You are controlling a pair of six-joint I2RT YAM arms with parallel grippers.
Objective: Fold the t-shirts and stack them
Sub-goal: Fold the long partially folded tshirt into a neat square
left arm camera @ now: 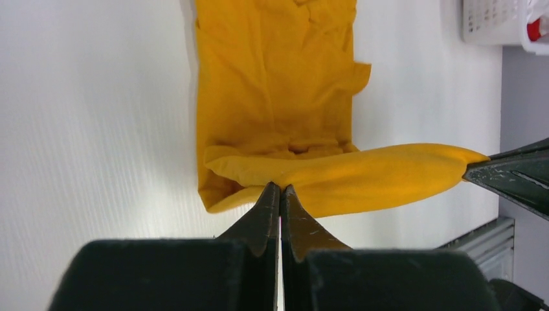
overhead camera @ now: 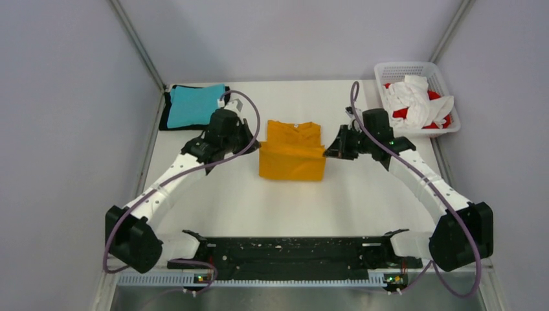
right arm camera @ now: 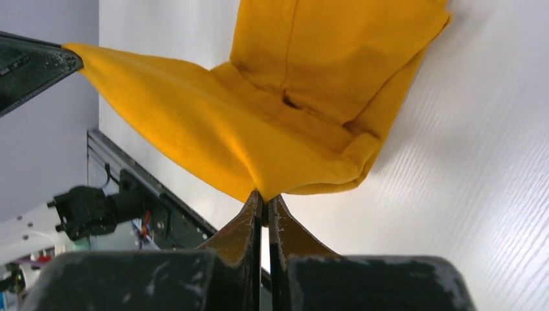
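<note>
The orange-yellow t-shirt's lifted edge (overhead camera: 291,149) is tight and parallel to its flat collar end. My left gripper keeps going to the collar end (overhead camera: 294,126) and lets go there.
An orange-yellow t-shirt (overhead camera: 292,155) lies partly folded at the table's middle, its near part lifted and stretched between both grippers. My left gripper (overhead camera: 257,146) is shut on the shirt's left edge (left arm camera: 278,178). My right gripper (overhead camera: 325,152) is shut on its right edge (right arm camera: 272,175). The shirt's collar end rests flat on the table beyond them. A folded teal t-shirt (overhead camera: 194,105) lies on a black t-shirt (overhead camera: 169,123) at the back left. White t-shirts (overhead camera: 409,97) and red t-shirts (overhead camera: 441,120) lie crumpled in the basket.
The white lattice basket (overhead camera: 447,81) stands at the back right corner. Grey walls close in left, right and behind. A black rail (overhead camera: 291,249) runs along the near edge between the arm bases. The right gripper's finger (left arm camera: 511,175) shows in the left wrist view.
</note>
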